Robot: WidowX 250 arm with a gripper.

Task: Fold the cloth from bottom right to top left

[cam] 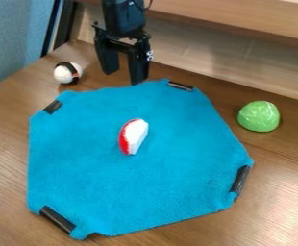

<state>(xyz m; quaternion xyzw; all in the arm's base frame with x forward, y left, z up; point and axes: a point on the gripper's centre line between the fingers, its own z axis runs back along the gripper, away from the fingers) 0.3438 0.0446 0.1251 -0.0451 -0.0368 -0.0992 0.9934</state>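
Observation:
My gripper is about to fold the cloth's corner across, so I expect the blue cloth to drape over and hide the red and white wedge-shaped object in its middle.
The gripper (126,76) hangs at the top of the view, just beyond the cloth's far edge, with its two fingers apart and nothing between them. Below it the blue cloth (106,182) lies spread flat on the wooden table. Black strips mark its four corners: upper left, upper right, lower right and lower left. A red and white wedge-shaped object (135,136) rests on the cloth a little above its middle.
A white, black and orange ball-like object (68,72) sits on the table (4,158) at the upper left. A green rounded object (259,116) stands right of the cloth. Wooden boards (235,53) rise along the back, and a blue panel (17,33) is at the left.

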